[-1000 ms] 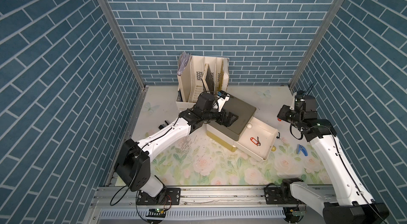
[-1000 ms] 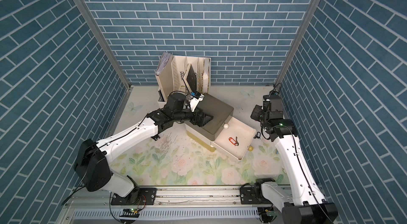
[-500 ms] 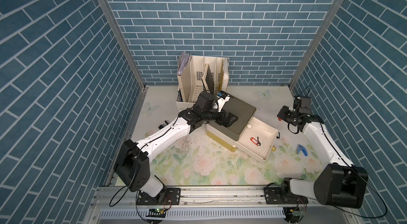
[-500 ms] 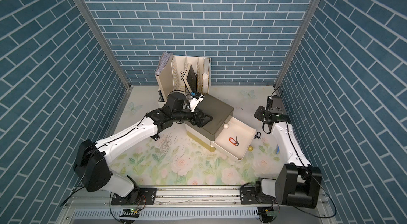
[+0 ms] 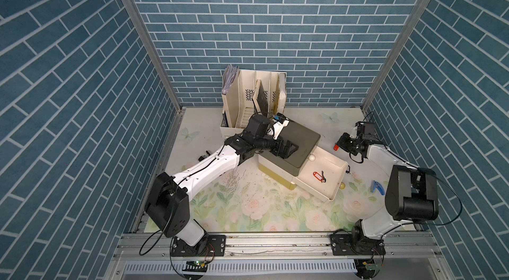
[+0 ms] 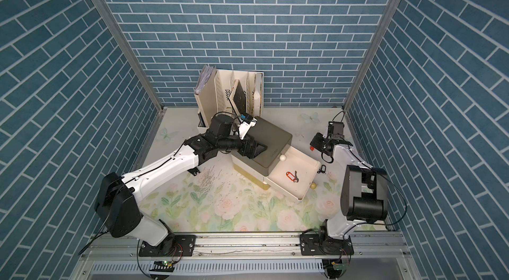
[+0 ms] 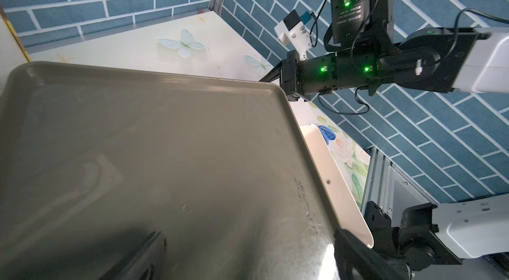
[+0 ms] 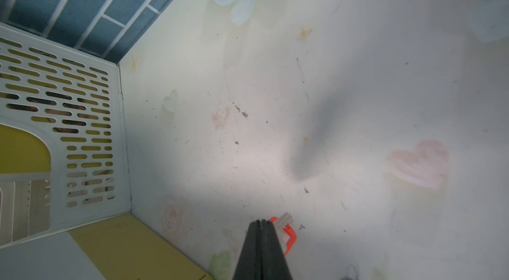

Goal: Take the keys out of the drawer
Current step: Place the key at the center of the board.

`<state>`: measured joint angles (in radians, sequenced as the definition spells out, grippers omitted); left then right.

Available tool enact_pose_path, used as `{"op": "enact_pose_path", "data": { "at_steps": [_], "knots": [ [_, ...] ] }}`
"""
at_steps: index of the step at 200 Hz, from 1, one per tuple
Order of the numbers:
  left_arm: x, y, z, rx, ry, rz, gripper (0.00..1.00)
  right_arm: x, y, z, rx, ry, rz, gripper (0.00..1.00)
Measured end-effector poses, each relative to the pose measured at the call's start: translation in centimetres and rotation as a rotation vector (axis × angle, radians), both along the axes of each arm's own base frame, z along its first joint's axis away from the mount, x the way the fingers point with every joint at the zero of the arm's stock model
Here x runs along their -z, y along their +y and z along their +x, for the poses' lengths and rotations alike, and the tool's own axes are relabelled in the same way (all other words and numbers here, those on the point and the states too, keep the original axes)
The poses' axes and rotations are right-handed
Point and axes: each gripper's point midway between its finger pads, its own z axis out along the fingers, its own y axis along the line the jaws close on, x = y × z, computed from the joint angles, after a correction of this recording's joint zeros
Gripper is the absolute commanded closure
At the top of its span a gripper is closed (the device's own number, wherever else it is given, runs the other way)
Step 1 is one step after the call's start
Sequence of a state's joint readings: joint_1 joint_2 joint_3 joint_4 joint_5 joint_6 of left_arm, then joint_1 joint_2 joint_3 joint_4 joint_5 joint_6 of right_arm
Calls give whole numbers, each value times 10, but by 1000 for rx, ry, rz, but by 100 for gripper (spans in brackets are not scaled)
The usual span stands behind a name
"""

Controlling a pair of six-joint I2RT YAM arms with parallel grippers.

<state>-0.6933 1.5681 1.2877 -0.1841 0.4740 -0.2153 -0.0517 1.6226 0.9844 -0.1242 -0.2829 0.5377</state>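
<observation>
I need to go on lowering my right gripper, with the held red-tagged key (image 5: 335, 147) over clear table (image 5: 337, 151) past the drawer's far side, until the key touches down, and then let go.
The cream drawer (image 5: 337, 181) stands pulled out of its grey-topped unit (image 5: 300, 138). One of the keys, with a red tag (image 5: 316, 176) (image 6: 289, 176), lies on the drawer floor. My right gripper (image 5: 338, 146) (image 8: 261, 221) hovers over the table just beyond the drawer's far side. It is shut on another red-tagged key (image 8: 289, 234) (image 6: 312, 148). A black-tagged key (image 6: 322, 168) lies on the table against the drawer's outer wall. My left gripper (image 5: 289, 149) (image 7: 248, 265) rests open on the unit's grey top, its fingers (image 7: 148, 251) spread wide.
A cream file rack (image 5: 254, 99) with papers stands behind the unit at the back wall. A blue claw-shaped tool (image 5: 376, 186) lies on the floral mat at the right. A small yellow knob (image 6: 313, 186) sits at the middle of the drawer's front. Fine debris (image 5: 234, 182) is scattered left of the unit.
The right arm has folded down low, and its shut gripper with the red-tagged key has shifted slightly left over the table. The left arm has not moved.
</observation>
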Motion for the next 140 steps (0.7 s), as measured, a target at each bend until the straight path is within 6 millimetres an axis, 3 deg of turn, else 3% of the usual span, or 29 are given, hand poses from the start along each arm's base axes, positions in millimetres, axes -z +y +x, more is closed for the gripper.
{"op": "enact_pose_path", "data": {
  "at_steps": [31,68,140],
  "knots": [
    [1,-4,5,4,-3,8,0,17,7,2,-13,18,44,100],
    [1,-7,9,8,-2,9,0,24,5,7,-7,16,57,100],
    [2,-8,9,11,-3,8,0,41,-26,12,61,37,59,100]
  ]
}}
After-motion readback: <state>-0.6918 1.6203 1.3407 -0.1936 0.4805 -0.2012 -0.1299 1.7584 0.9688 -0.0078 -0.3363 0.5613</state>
